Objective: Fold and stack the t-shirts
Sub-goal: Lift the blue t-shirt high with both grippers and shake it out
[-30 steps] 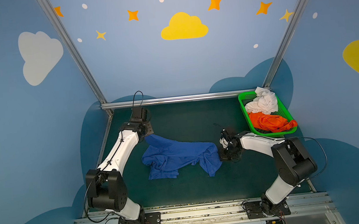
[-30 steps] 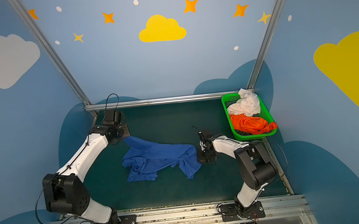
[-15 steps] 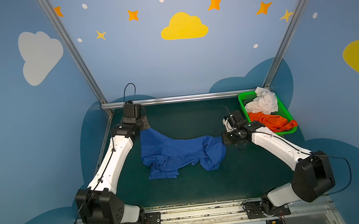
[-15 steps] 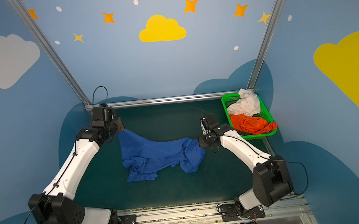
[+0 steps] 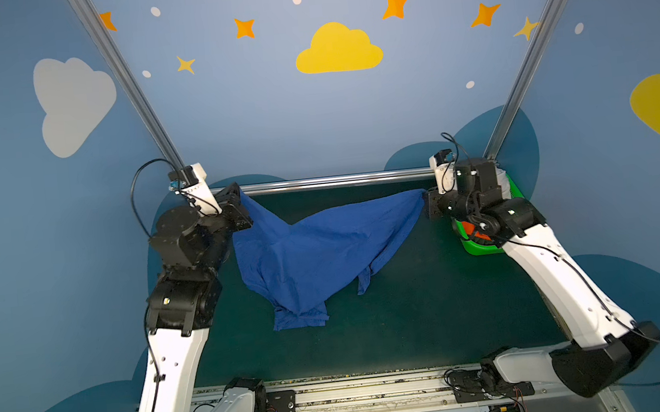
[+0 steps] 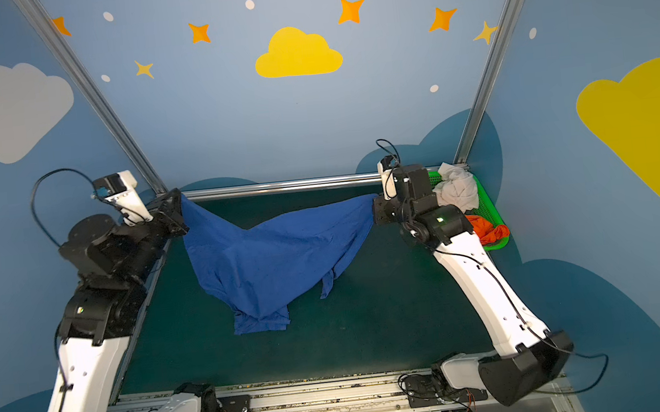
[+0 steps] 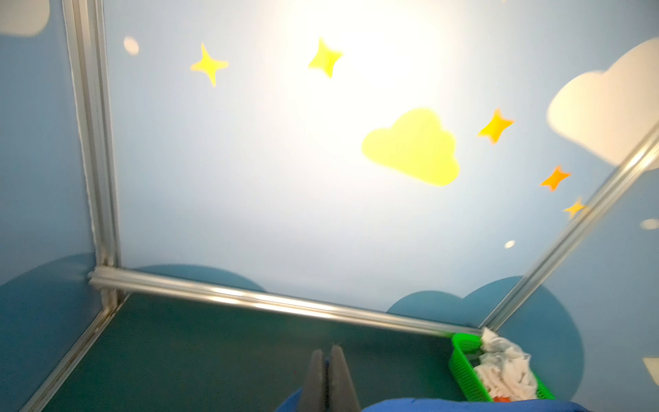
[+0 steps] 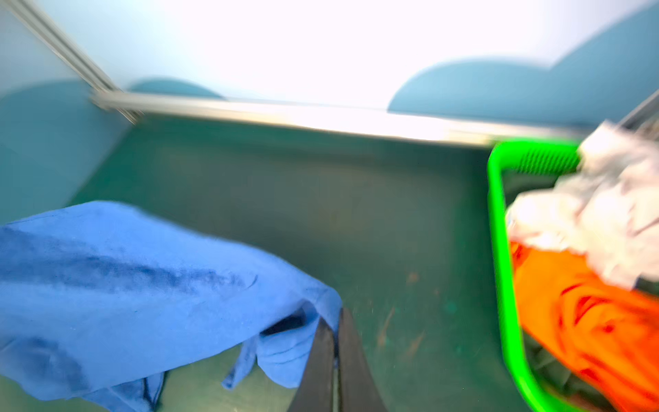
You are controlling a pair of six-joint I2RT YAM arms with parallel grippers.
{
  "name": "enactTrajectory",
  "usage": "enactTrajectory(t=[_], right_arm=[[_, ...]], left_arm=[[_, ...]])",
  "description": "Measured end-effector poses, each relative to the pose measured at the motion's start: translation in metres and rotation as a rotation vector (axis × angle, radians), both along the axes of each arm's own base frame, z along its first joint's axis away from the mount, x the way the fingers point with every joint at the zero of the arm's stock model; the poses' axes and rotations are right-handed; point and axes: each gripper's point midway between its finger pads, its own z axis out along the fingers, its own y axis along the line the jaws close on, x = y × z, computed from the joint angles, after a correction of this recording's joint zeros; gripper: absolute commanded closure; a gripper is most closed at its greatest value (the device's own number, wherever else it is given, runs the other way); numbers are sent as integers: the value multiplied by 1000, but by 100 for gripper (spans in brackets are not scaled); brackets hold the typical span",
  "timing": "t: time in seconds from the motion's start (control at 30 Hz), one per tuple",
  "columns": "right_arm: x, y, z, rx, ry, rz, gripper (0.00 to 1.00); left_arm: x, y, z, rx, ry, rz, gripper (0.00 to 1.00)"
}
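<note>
The blue t-shirt's lower part [image 5: 301,315] is crumpled on the green mat, so I should raise it clear with both grippers and spread it flat toward the mat's front [image 5: 357,354].
The blue t-shirt [image 5: 316,254] [image 6: 267,259] hangs stretched between both grippers above the green mat, and its lowest part [image 5: 298,319] is bunched on the mat. My left gripper [image 5: 240,199] [image 6: 180,204] is raised at the back left, shut on one corner of the shirt. In the left wrist view its fingertips [image 7: 326,351] pinch blue cloth [image 7: 428,405]. My right gripper [image 5: 428,201] [image 6: 374,206] [image 8: 333,321] is raised at the back right, shut on the opposite corner [image 8: 142,285]. The white t-shirt [image 6: 456,191] [image 8: 606,199] and the orange t-shirt [image 6: 490,232] [image 8: 588,321] lie crumpled in the basket.
A green mesh basket [image 6: 491,206] [image 5: 478,245] [image 8: 499,249] stands at the back right corner, right behind the right arm. A metal rail [image 5: 330,181] runs along the back edge of the mat, with slanted frame posts at both back corners.
Both grippers have risen and moved apart toward the back corners, lifting the blue t-shirt from a heap on the mat into a hanging spread.
</note>
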Motion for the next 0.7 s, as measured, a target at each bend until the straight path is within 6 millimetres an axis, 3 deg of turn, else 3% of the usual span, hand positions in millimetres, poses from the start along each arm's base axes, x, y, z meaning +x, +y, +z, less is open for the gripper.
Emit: enactTrajectory(t=[0.2, 0.3, 0.37, 0.47, 0.57, 0.7], right_arm=[[-45, -16, 72, 37, -198, 35, 100], [-63, -22, 91, 54, -255, 43, 100], [-73, -25, 99, 61, -284, 52, 100], [-75, -25, 101, 57, -290, 60, 100], [-64, -21, 93, 43, -262, 58, 100], [-26, -6, 74, 9, -191, 55, 100]], left_arm=[[-76, -3, 53, -14, -244, -84, 95], [-107, -2, 73, -11, -342, -102, 95], [-114, -2, 78, -2, -370, -105, 95], [-108, -3, 74, 10, -355, -101, 95], [-85, -3, 64, 19, -304, -83, 95], [-24, -2, 36, 28, -186, -26, 95]])
